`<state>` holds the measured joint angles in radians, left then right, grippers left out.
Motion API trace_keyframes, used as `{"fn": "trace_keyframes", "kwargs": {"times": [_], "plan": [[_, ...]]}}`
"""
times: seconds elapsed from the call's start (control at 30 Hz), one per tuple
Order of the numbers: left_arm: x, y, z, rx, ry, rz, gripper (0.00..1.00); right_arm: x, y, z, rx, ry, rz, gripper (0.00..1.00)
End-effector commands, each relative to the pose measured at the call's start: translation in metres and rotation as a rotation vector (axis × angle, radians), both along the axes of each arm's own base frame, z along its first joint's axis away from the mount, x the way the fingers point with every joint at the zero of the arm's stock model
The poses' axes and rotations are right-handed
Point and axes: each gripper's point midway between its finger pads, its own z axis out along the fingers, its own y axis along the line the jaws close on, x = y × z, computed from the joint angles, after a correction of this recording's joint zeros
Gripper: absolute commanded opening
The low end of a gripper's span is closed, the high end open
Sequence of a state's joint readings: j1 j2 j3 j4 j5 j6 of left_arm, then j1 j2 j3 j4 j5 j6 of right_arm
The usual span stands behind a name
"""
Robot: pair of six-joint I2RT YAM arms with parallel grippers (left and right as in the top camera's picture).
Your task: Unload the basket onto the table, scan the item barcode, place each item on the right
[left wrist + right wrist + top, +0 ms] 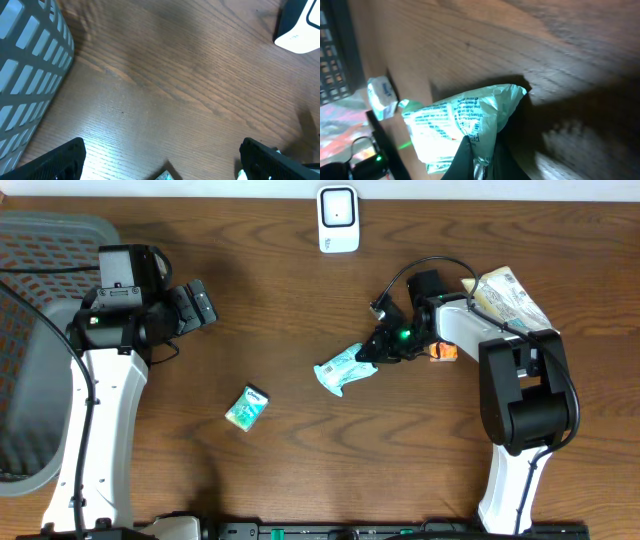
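Note:
My right gripper is pinching just a crumpled fold [482,153] of the pale green snack packet, so next my left gripper steadies its loose end [328,376] while my right gripper takes a new grip.
A pale green snack packet [343,368] lies on the wooden table near the middle. My right gripper [372,353] is shut on its right end. In the right wrist view the packet [460,117] shows printed text, and its crimped edge is pinched between the dark fingers [462,162]. The white barcode scanner [338,218] stands at the back edge of the table, also visible as a scanner [299,27] in the left wrist view. My left gripper [205,302] hovers open and holds nothing at the left, its fingers [55,161] spread wide over bare wood.
A small green packet [247,406] lies left of centre, its corner [165,176] just below my left gripper. A grey slotted basket [40,250] sits at the far left. A yellowish bag [512,298] and an orange item [444,352] lie by the right arm.

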<state>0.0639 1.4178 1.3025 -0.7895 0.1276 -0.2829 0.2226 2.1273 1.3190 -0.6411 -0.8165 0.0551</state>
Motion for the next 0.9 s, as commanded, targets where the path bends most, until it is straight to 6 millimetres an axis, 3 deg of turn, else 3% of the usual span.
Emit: {"fn": "trace_keyframes", "kwargs": {"times": [0.0, 0.2, 0.3, 0.5, 0.8, 0.87], "plan": [[0.000, 0.003, 0.001, 0.017, -0.001, -0.006, 0.98, 0.009, -0.002, 0.021, 0.080, -0.048, 0.003, 0.01], [0.000, 0.003, 0.001, 0.017, -0.001, -0.006, 0.98, 0.030, -0.028, 0.068, -0.064, -0.194, -0.099, 0.01], [0.000, 0.003, 0.001, 0.017, -0.001, -0.006, 0.97, 0.030, -0.041, 0.079, -0.163, -0.203, -0.169, 0.01], [0.000, 0.003, 0.001, 0.017, -0.001, -0.006, 0.97, 0.024, -0.056, 0.064, -0.334, -0.136, -0.270, 0.01], [0.000, 0.002, 0.001, 0.013, -0.001, -0.008, 0.98, 0.025, -0.043, 0.060, -0.359, -0.127, -0.306, 0.01], [-0.005, -0.006, -0.002, -0.028, 0.022, -0.033, 0.97, 0.026, -0.039, 0.056, -0.355, -0.121, -0.316, 0.01]]}}
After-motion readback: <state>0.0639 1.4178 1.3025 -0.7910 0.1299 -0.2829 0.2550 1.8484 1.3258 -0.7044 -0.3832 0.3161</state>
